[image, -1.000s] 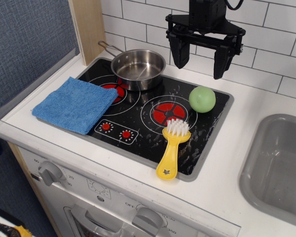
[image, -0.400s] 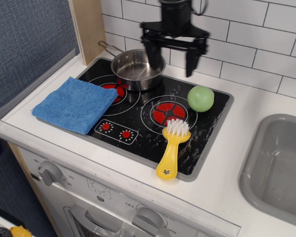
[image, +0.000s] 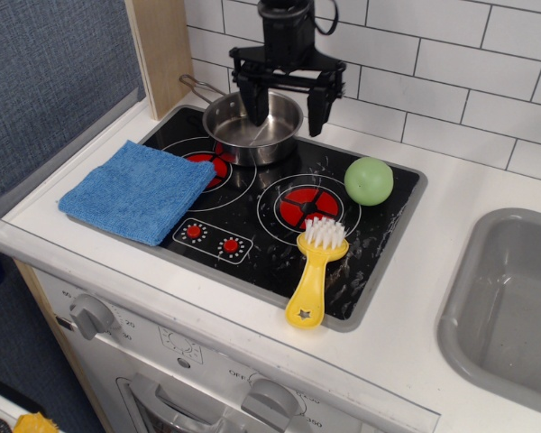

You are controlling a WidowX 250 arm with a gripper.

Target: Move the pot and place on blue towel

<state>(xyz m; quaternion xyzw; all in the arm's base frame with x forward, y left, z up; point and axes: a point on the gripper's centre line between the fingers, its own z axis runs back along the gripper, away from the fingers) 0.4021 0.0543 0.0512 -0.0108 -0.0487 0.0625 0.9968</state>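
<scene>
My gripper will lift the pot by its rim, and the pot will stay nearly level, because the pot's inside (image: 245, 128) looks empty and my fingers straddle the pot's upright side.
The pot (image: 243, 135) is a small shiny steel saucepan standing on the back left burner of the black stove top, its wire handle pointing back left. The blue towel (image: 137, 190) lies flat on the stove's front left, partly over the white counter, apart from the pot. My gripper (image: 285, 115) is open and empty, hanging over the pot's right rim: one finger (image: 253, 105) is above the pot's inside, the other outside to the right.
A green ball (image: 369, 180) sits at the stove's back right. A yellow brush (image: 314, 271) lies at the front right burner. A grey sink (image: 514, 307) is at the right. A tiled wall stands behind, a wooden post (image: 162, 50) at the back left.
My gripper has moved left from above the stove's back right to over the pot's right rim, and lower. The pot, towel, ball and brush have not moved.
</scene>
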